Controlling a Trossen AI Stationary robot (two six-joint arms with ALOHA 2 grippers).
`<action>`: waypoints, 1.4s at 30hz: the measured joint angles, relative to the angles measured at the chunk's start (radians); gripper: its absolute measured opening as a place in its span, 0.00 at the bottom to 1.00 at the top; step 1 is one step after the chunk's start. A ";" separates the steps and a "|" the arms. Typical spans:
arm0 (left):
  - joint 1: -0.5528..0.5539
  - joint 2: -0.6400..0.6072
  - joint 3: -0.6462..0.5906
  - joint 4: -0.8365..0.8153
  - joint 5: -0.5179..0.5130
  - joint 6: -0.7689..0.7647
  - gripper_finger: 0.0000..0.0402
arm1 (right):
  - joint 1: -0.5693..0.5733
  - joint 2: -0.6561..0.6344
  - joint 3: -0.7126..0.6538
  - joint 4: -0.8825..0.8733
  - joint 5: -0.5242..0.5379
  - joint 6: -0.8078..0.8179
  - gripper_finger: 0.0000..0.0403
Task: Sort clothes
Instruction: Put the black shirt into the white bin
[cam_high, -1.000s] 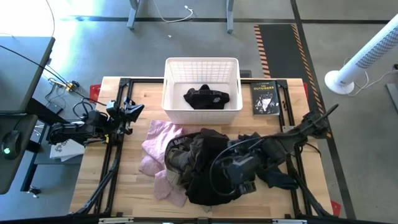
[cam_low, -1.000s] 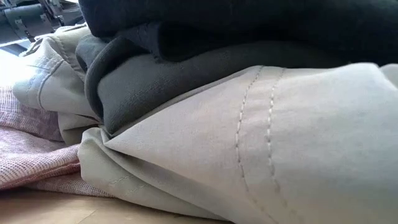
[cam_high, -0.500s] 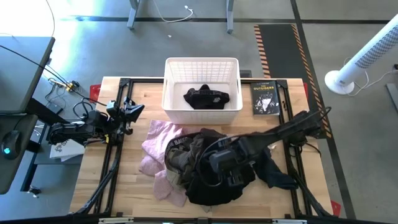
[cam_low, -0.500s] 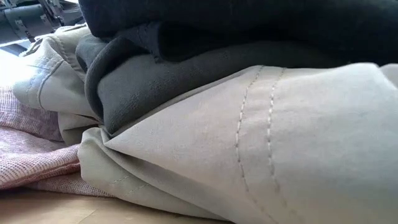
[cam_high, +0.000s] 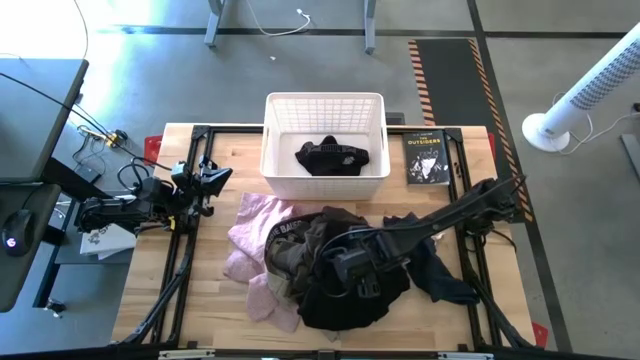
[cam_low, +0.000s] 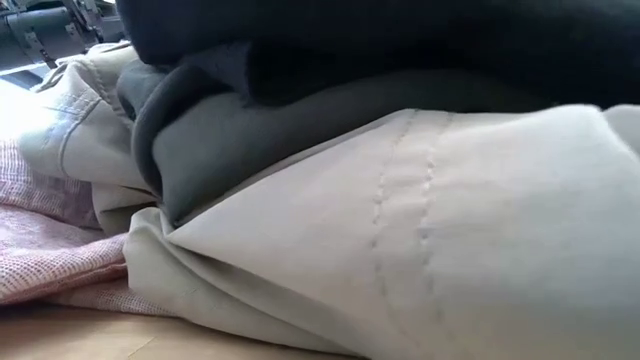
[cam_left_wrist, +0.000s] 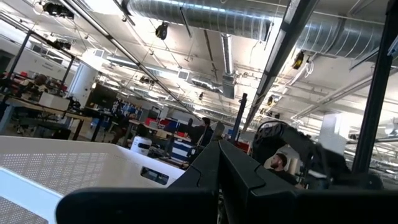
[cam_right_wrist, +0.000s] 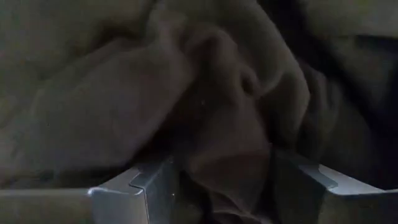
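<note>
The black garment (cam_high: 342, 308) is lying loosely over the olive-brown piece (cam_high: 312, 281), so the black garment will come away by itself and hang long when the robot lifts it.
A heap of clothes lies mid-table: a pale pink garment (cam_high: 252, 240) at its left, khaki trousers (cam_high: 283, 252) (cam_low: 420, 250), an olive-brown piece (cam_high: 318, 236) (cam_right_wrist: 205, 106), a black one (cam_high: 335, 305) and a navy one (cam_high: 442, 278) at the right. Another black garment (cam_high: 332, 157) lies in the white basket (cam_high: 325, 105). My right gripper (cam_high: 345, 272) (cam_right_wrist: 227, 186) points down into the heap's middle, open, a ridge of black cloth between its fingers. My left gripper (cam_high: 212, 180) (cam_left_wrist: 217, 155) waits shut at the table's left edge, tilted up. My right gripper comes from above, pointing steeply down, its open fingers (cam_right_wrist: 140, 186) set into the top of the heap. A raised fold of the black cloth (cam_right_wrist: 217, 149) stands between the two fingers, not pinched. The garment lies slack on the pile.
A small black book (cam_high: 427, 157) lies at the far right, beside the basket. A white fan (cam_high: 585, 95) stands off the table's right. Bare wood shows along the near edge (cam_high: 200, 310) and at the left of the heap.
My right gripper has come down onto the heap and moved toward the table's left, from the heap's right part to its middle. The dark upper folds of the pile have shifted a little under it.
</note>
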 joint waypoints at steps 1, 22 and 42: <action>0.000 0.000 0.000 0.000 0.000 -0.001 0.00 | -0.003 0.000 -0.026 0.039 -0.011 -0.002 0.54; 0.000 0.000 0.000 -0.001 -0.008 0.000 0.00 | 0.035 -0.141 0.453 -0.126 0.043 -0.061 0.02; 0.000 0.000 0.000 0.001 -0.024 -0.001 0.00 | -0.379 -0.249 0.782 0.994 0.330 -0.922 0.02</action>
